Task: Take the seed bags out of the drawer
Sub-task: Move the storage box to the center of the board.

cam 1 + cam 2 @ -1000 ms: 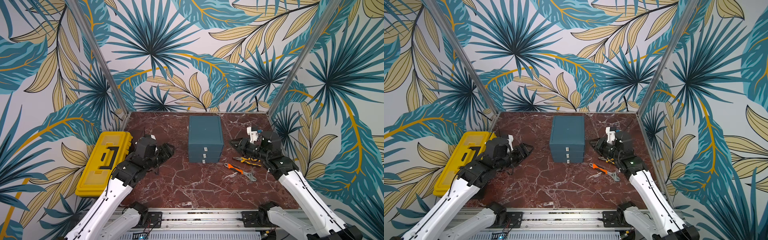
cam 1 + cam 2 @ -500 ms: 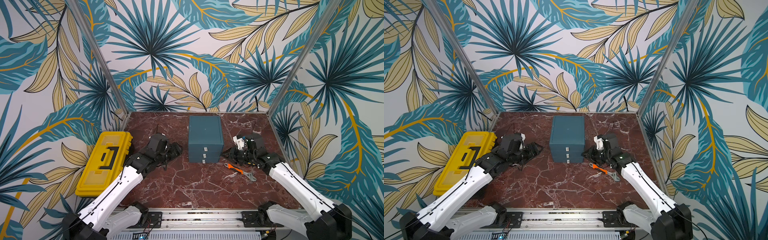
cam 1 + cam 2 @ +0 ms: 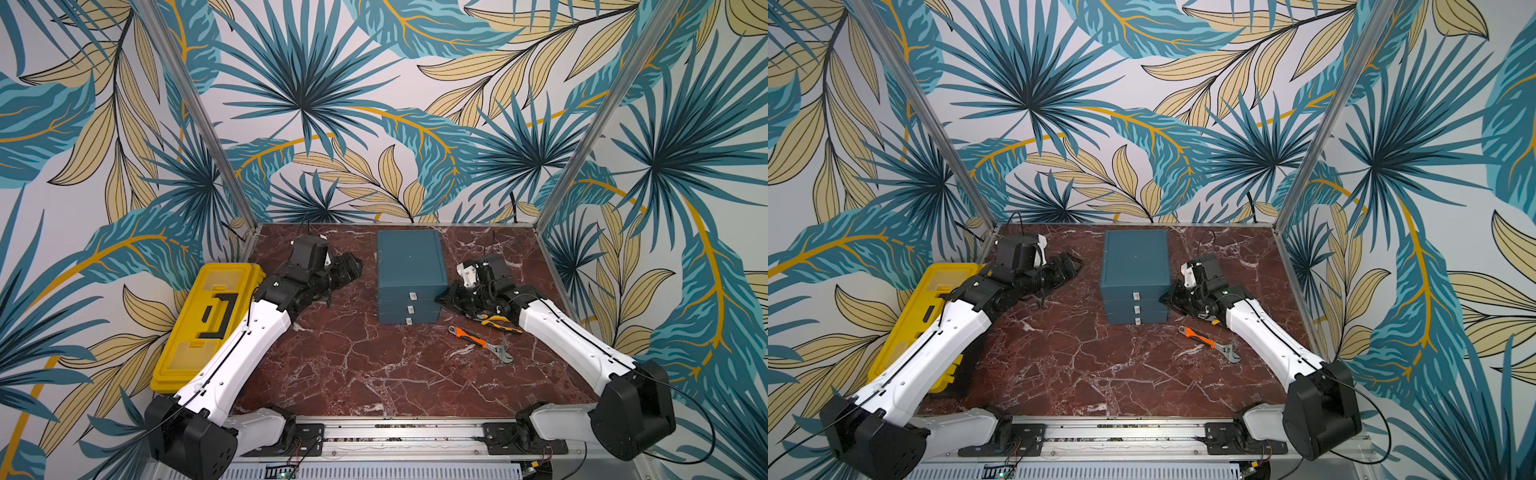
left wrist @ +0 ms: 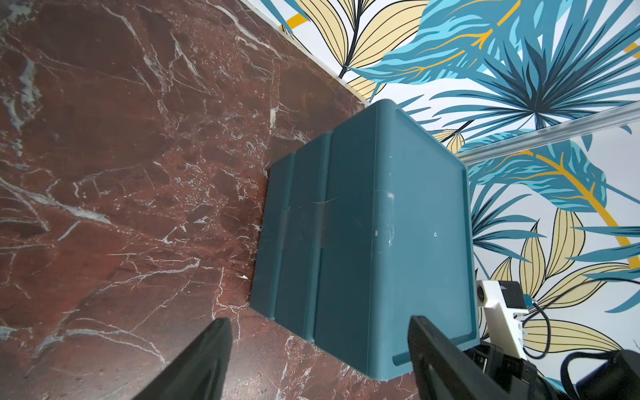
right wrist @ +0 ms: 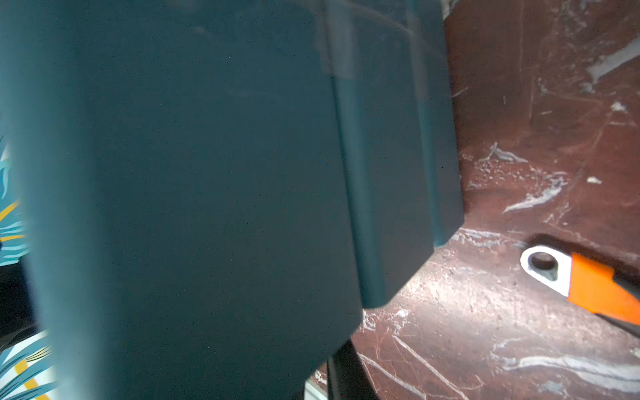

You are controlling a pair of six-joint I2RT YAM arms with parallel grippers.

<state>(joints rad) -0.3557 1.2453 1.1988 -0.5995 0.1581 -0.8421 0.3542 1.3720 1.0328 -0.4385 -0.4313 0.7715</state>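
My right gripper should face the teal cabinet's white tabs (image 3: 412,308), which face past it, but meets the cabinet's side, so I'll turn the cabinet (image 3: 409,259) until they face it.
The teal drawer cabinet (image 3: 409,257) (image 3: 1136,257) stands mid-table with its three white-tabbed drawers (image 3: 410,309) all closed. The seed bags are hidden. My left gripper (image 3: 353,266) (image 4: 318,320) is open, held well above the table just left of the cabinet (image 4: 398,225), with nothing between its fingers. My right gripper (image 3: 444,297) (image 3: 1169,299) looks shut, its tip against the cabinet's right side near the front corner. In the right wrist view the cabinet wall (image 5: 207,173) fills most of the picture and only one finger (image 5: 346,374) shows.
A yellow toolbox (image 3: 208,324) lies at the table's left edge beside my left arm. An orange-handled wrench (image 3: 478,343) (image 5: 588,284) and yellow-handled pliers (image 3: 498,322) lie right of the cabinet, under my right forearm. Patterned walls enclose three sides.
My right arm has swung inward to the cabinet's right side, while my left gripper has moved toward the back, still left of the cabinet. The left gripper has opened wider. The right gripper's tip has come up against the cabinet's right side.
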